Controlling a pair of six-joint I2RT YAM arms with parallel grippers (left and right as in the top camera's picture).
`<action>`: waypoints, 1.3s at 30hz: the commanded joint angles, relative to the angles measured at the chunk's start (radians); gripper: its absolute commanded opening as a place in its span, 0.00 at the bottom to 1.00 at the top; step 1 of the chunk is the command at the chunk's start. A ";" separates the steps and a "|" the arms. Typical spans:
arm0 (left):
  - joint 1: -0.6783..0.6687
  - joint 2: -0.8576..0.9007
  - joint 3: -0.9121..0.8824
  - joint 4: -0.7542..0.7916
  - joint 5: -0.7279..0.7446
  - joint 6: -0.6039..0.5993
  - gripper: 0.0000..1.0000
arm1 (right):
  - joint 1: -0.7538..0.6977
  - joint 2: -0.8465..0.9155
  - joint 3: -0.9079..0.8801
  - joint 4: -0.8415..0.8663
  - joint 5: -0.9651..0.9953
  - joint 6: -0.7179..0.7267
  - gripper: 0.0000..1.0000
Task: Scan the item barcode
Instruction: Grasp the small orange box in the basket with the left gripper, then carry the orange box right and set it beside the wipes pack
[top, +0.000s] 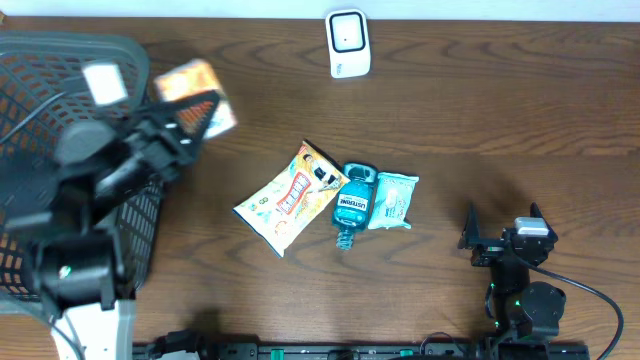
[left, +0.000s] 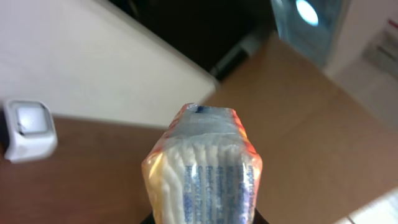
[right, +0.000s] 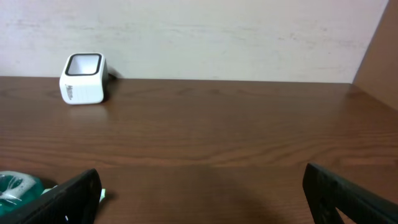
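My left gripper is holding the orange-edged packet, and the space next to the pale green packet is free. I keep carrying the orange-edged packet there until it is low, then let go.
My left gripper is raised beside the basket and shut on a clear packet with orange edges. In the left wrist view the packet fills the middle, showing white ribbed contents and blue print, and it hides most of my left gripper. The white barcode scanner stands at the table's far edge, to the right of the packet, also seen as the scanner and the scanner. My right gripper rests low at the front right, and in its own view the right gripper stands open with nothing between its fingers.
A grey mesh basket stands at the left. Mid-table lie a yellow snack bag, a teal mouthwash bottle and a pale green packet. The bottle's base shows near my right gripper's left finger. A cardboard panel rises at the table's right side.
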 joint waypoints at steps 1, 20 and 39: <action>-0.114 0.064 0.004 -0.018 0.015 0.127 0.08 | 0.000 -0.002 -0.002 -0.004 0.009 -0.008 0.99; -0.597 0.660 0.004 -0.015 -0.326 0.166 0.08 | 0.000 -0.002 -0.002 -0.004 0.009 -0.008 0.99; -0.913 0.989 0.004 0.228 -0.838 0.166 0.08 | 0.000 -0.002 -0.002 -0.004 0.009 -0.008 0.99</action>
